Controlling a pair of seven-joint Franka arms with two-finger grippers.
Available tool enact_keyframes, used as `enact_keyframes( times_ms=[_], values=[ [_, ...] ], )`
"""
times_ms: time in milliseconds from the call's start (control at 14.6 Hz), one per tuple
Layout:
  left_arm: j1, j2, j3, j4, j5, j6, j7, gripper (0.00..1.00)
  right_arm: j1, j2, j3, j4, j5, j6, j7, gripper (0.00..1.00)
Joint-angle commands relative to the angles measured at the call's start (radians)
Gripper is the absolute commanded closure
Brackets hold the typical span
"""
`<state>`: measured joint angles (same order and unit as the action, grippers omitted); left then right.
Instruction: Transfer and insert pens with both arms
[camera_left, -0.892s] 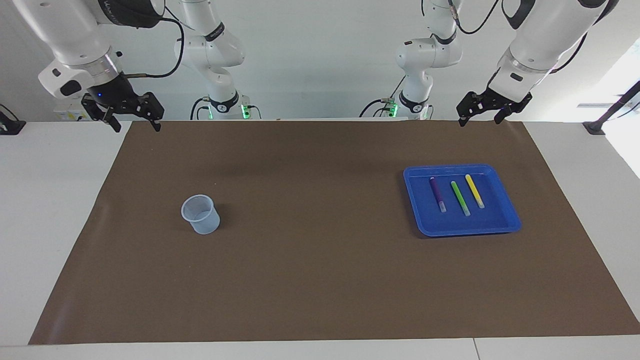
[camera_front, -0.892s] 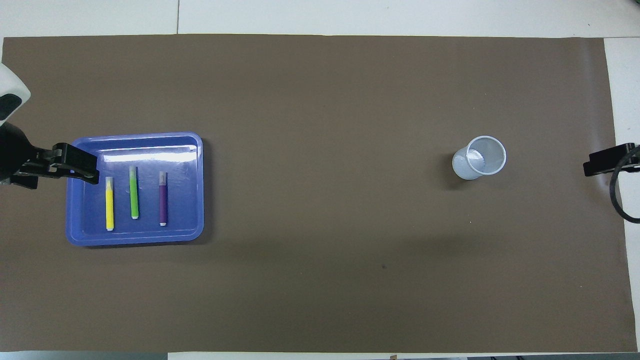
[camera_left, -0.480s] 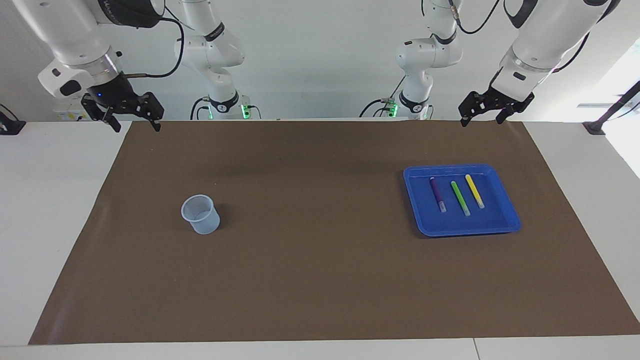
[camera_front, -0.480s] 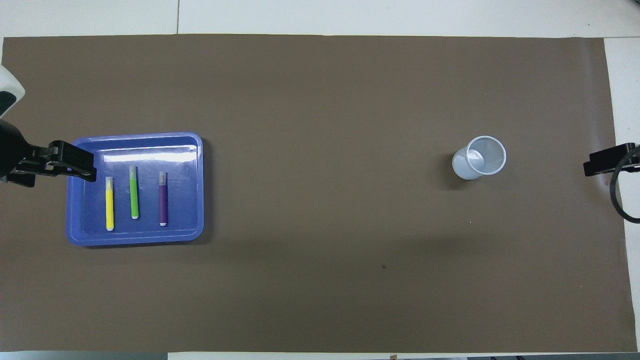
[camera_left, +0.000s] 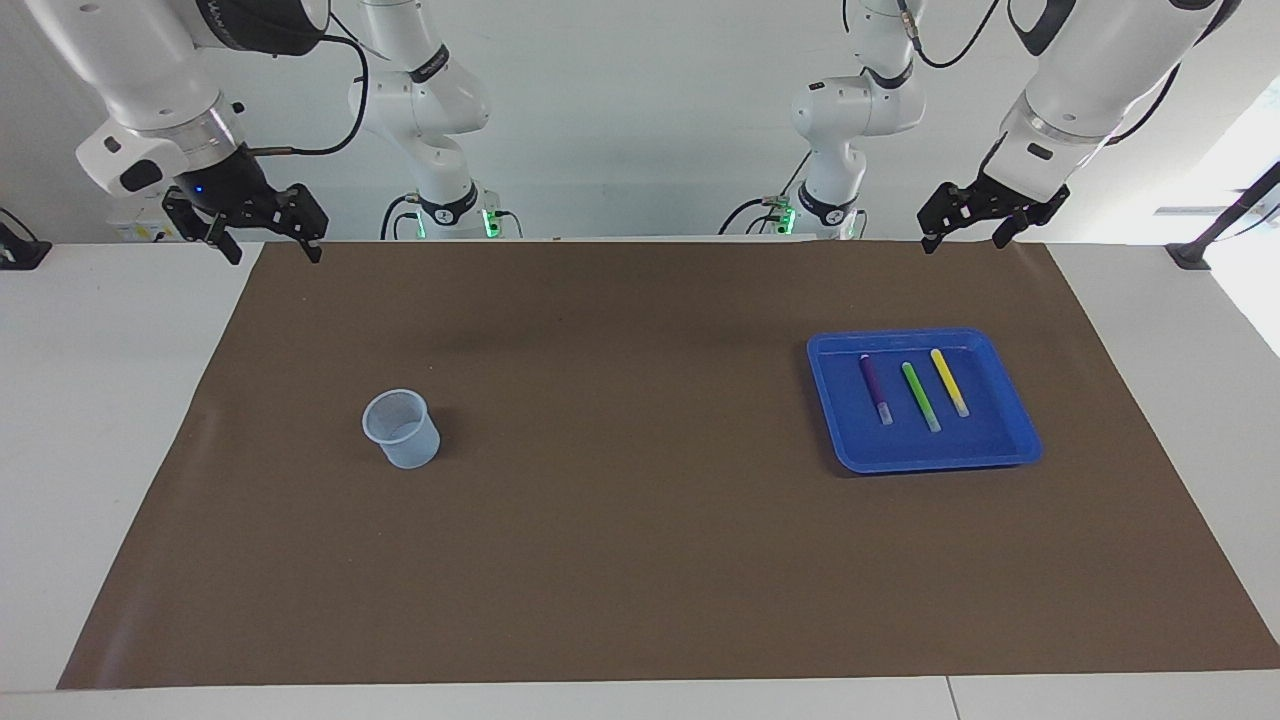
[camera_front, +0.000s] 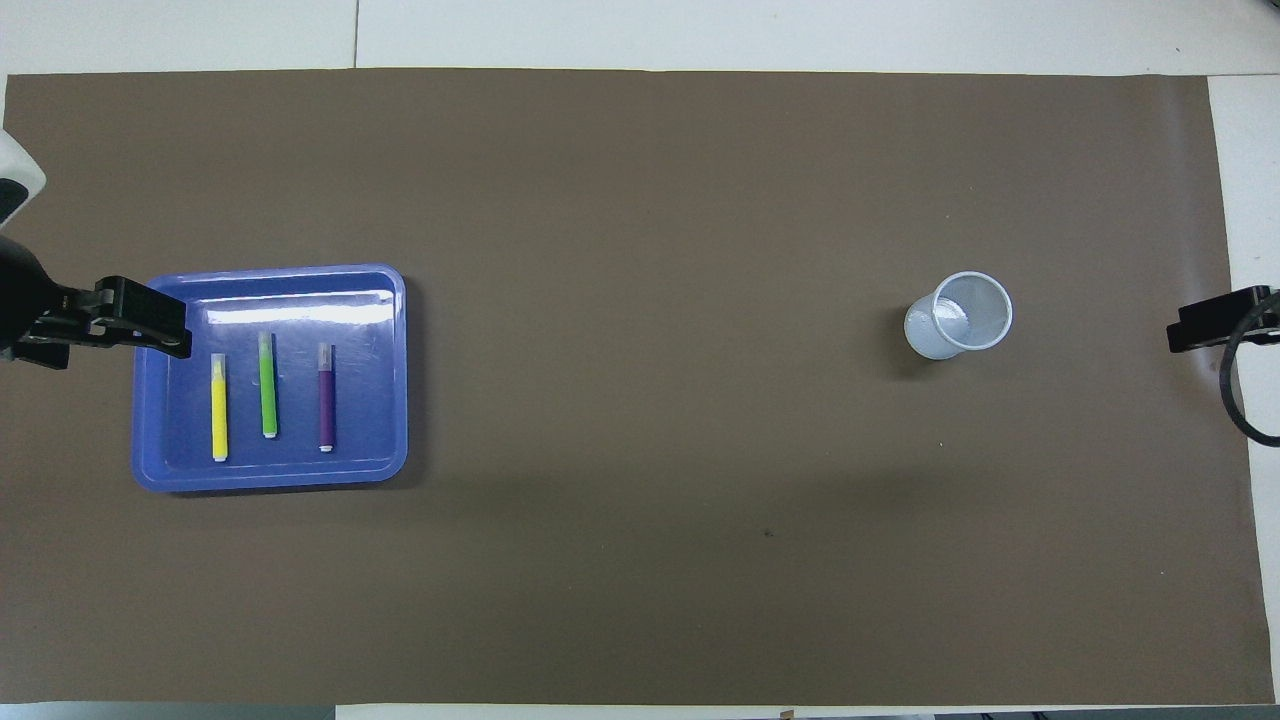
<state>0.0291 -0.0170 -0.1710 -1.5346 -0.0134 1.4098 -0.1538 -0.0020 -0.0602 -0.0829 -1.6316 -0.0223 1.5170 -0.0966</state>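
The robot's open left gripper should go down next and close around the yellow pen's pale end (camera_front: 218, 367), with the yellow pen lying (camera_front: 218, 420) nearest and clear of the green pen.
Three pens lie side by side in a blue tray (camera_left: 1012, 432) at the left arm's end of the table: purple (camera_left: 874, 388), green (camera_left: 920, 396) and yellow (camera_left: 949, 381). In the overhead view they are yellow (camera_front: 219, 408), green (camera_front: 267, 385) and purple (camera_front: 326, 398), in the tray (camera_front: 300, 272). My left gripper (camera_left: 962, 241) hangs open and empty in the air over the mat's edge by the robots, apart from the tray. In the overhead view the left gripper (camera_front: 140, 322) overlaps the tray's corner. My right gripper (camera_left: 276, 255) waits open and empty over the mat's corner at its own end (camera_front: 1215, 320).
A pale translucent cup (camera_left: 401, 428) stands upright on the brown mat (camera_left: 640, 540) toward the right arm's end, also in the overhead view (camera_front: 958, 315). The white bases of my two arms, with green lights (camera_left: 440, 130) (camera_left: 850, 110), stand at the table's robot end.
My left gripper has risen slightly and drawn back a little toward its own end of the table. The right arm, pens, tray and cup have not moved.
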Motion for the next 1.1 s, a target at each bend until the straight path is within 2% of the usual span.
enact_keyframes(
  times_ms=[0, 137, 343, 549, 754, 1029],
  values=[
    [0.009, -0.030, 0.001, -0.073, -0.013, 0.089, -0.044, 0.00, -0.001, -0.020, 0.000, -0.023, 0.013, 0.002, -0.005, 0.00],
    [0.052, -0.061, 0.007, -0.157, -0.013, 0.176, -0.035, 0.00, -0.004, -0.024, 0.000, -0.030, 0.013, -0.043, -0.017, 0.00],
    [0.144, -0.051, 0.007, -0.257, -0.013, 0.256, 0.103, 0.00, 0.000, -0.023, 0.002, -0.022, 0.018, -0.044, -0.015, 0.00],
    [0.210, -0.047, 0.007, -0.415, -0.013, 0.427, 0.250, 0.00, -0.001, -0.023, 0.000, -0.031, 0.181, -0.026, 0.014, 0.00],
    [0.252, -0.006, 0.010, -0.531, -0.011, 0.595, 0.330, 0.00, 0.004, -0.024, 0.011, -0.033, 0.293, -0.026, 0.164, 0.00],
    [0.252, 0.063, 0.010, -0.590, -0.003, 0.728, 0.344, 0.00, 0.004, -0.047, 0.034, -0.088, 0.435, -0.008, 0.380, 0.00]
  ],
)
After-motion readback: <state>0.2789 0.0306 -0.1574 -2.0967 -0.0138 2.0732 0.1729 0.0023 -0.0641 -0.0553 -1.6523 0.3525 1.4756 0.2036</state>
